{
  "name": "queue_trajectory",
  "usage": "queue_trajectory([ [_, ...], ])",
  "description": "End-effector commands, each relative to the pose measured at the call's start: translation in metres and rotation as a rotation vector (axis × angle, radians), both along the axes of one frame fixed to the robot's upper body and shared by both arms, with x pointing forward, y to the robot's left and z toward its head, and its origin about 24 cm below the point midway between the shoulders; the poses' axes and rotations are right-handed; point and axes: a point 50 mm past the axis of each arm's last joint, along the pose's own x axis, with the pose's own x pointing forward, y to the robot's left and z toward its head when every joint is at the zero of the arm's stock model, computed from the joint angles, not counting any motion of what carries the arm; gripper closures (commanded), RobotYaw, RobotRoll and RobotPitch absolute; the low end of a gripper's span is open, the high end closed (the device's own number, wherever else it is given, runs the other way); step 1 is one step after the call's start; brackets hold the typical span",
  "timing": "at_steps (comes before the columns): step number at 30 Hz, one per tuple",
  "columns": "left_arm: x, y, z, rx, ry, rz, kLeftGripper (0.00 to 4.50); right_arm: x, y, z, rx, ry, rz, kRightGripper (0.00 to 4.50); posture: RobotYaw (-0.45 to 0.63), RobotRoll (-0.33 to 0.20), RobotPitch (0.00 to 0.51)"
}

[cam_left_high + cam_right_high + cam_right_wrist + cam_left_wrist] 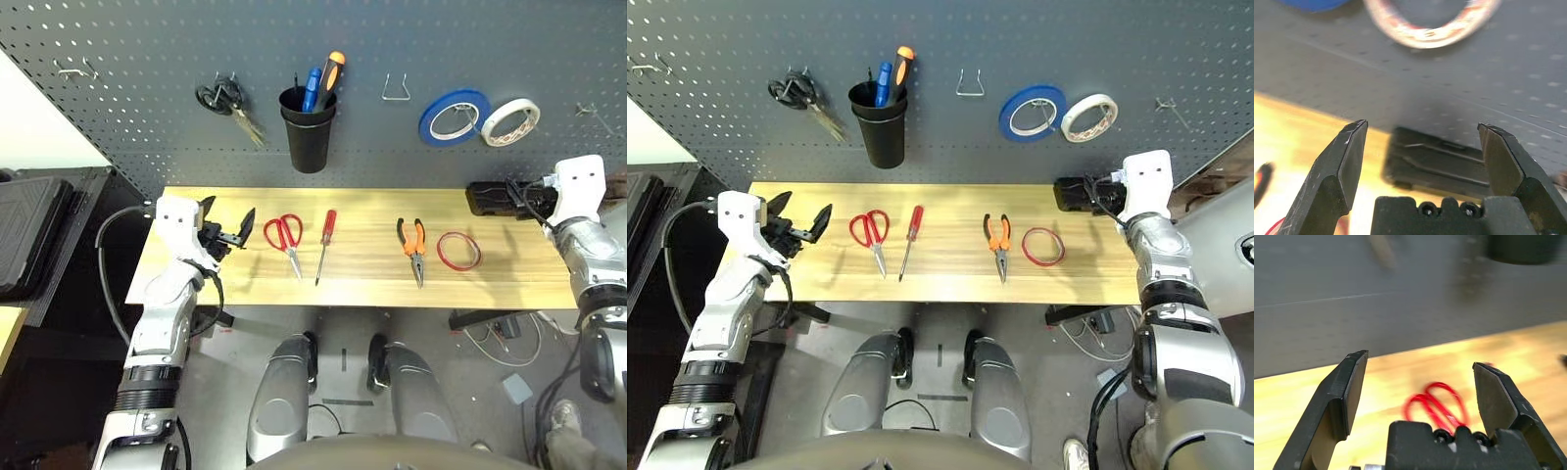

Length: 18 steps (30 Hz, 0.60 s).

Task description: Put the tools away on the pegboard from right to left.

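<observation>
The red tape ring (458, 252) is clear of the pliers, so my right gripper should keep going to the tape ring's side (440, 253) closest to the pliers and close across it.
Four tools lie in a row on the wooden table (196, 264): red-handled scissors (285, 236), a slim red-handled screwdriver (326, 241), orange-and-black pliers (414, 245) and a thin red tape ring (458, 251), from left to right. Behind the table rises the dark grey pegboard (147, 39). My left gripper (231, 225) hovers open at the table's left end, pointing at the scissors (1436, 401). At the right end my right gripper (1422, 128) is open, with nothing between its fingers, just right of a black box (490, 199).
On the pegboard hang black-handled scissors (228, 99), a black cup (308, 132) holding blue and orange-handled tools, a bare wire hook (396, 89), a blue tape roll (454, 117) and a white tape roll (509, 121). More hooks sit at far left (75, 70) and far right (594, 113).
</observation>
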Motion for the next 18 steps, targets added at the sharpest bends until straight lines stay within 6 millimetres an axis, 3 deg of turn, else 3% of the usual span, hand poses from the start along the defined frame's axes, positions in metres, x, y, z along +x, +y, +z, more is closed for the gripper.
queue_trajectory([
  [1,-0.007,-0.013,-0.004,0.029,0.062,-0.118,0.05,0.0,0.003,0.001,-0.119,0.136,0.137,0.0,0.23,0.0,0.23],
  [10,-0.009,-0.017,0.001,0.091,0.104,-0.206,0.05,-0.007,0.023,-0.023,-0.208,0.432,0.422,0.0,0.26,0.0,0.259],
  [18,-0.019,-0.02,0.002,0.118,0.178,-0.24,0.05,-0.01,0.034,-0.045,-0.265,0.602,0.477,0.0,0.28,0.0,0.298],
])
